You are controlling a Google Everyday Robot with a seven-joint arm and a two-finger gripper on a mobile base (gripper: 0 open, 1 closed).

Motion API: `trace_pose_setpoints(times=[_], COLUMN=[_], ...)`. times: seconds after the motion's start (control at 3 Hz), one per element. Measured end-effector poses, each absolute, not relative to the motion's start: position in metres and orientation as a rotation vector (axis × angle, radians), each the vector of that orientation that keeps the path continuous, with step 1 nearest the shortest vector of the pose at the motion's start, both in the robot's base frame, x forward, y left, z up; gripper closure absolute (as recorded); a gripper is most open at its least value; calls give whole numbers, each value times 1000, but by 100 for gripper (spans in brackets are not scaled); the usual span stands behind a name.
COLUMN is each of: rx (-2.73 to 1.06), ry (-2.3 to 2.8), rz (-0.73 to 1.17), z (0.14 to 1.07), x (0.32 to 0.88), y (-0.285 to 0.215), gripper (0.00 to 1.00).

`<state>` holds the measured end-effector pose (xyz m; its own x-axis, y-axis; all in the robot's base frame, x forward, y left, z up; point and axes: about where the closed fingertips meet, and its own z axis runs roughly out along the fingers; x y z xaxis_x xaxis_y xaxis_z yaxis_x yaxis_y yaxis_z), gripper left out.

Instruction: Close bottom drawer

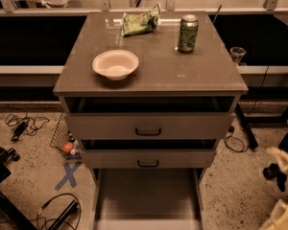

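The bottom drawer point(147, 205) will slide straight in when the robot pushes it, because the straight parallel sides point(198, 200) run back under the middle drawer.
The bottom drawer point(149, 198) of the grey-beige cabinet point(182, 75) is pulled far out, and its wide shallow tray reaches the lower edge of the view. Its front panel sits at that edge and its handle does not show. The top drawer point(149, 126) and middle drawer point(148, 158) stand slightly open, each with a small black handle. My gripper point(284, 190) is a pale blurred shape at the lower right edge. It is to the right of the open drawer and apart from it.
On the cabinet top are a white bowl point(115, 64), a green can point(187, 33) and a green chip bag point(140, 22). A blue tape X point(68, 174), cables point(19, 126) and a wire basket point(63, 137) lie on the floor at the left. A dark chair base point(0, 169) is at the lower left.
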<state>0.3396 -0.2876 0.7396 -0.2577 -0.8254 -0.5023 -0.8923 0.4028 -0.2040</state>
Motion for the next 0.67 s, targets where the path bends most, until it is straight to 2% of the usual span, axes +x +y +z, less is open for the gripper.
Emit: trace_pose_setpoints(times=[0.33, 0.67], rx=[-1444, -1439], ry=[2163, 2165], rz=[227, 243], z=[676, 665], x=[315, 314], y=[-299, -299], gripper=[0, 0])
